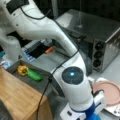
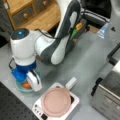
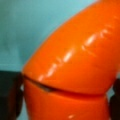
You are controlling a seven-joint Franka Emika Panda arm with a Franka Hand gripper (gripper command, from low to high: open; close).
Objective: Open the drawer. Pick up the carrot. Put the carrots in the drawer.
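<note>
My gripper will bring up the carrot (image 3: pixel 78 52) whole when I lift it from the bowl, because its parts meet tightly along the dark seam (image 3: pixel 62 91).
The carrot (image 3: pixel 72 62) fills the wrist view, glossy orange, lying on the pale teal bowl (image 3: pixel 30 30). In a front view the carrot (image 2: pixel 26 85) shows as an orange spot in the teal bowl (image 2: pixel 20 88) near the bottom left. My gripper (image 2: pixel 27 83) is lowered into that bowl, closed, with a dark finger (image 3: pixel 10 97) on either side of the carrot. The drawer (image 1: pixel 42 82) stands pulled out, dark grey, holding a yellow pepper (image 1: pixel 22 70) and a green piece (image 1: pixel 34 75). In a front view the drawer (image 2: pixel 81 25) is largely behind the arm.
A white cooker with a pink plate (image 2: pixel 56 102) lies just right of the bowl. A steel oven (image 1: pixel 100 35) stands at the back right. An orange stick (image 1: pixel 50 49) lies behind the arm. The wooden cabinet top (image 1: pixel 17 97) is at the left, and a water bottle (image 2: pixel 103 31) is beyond the drawer.
</note>
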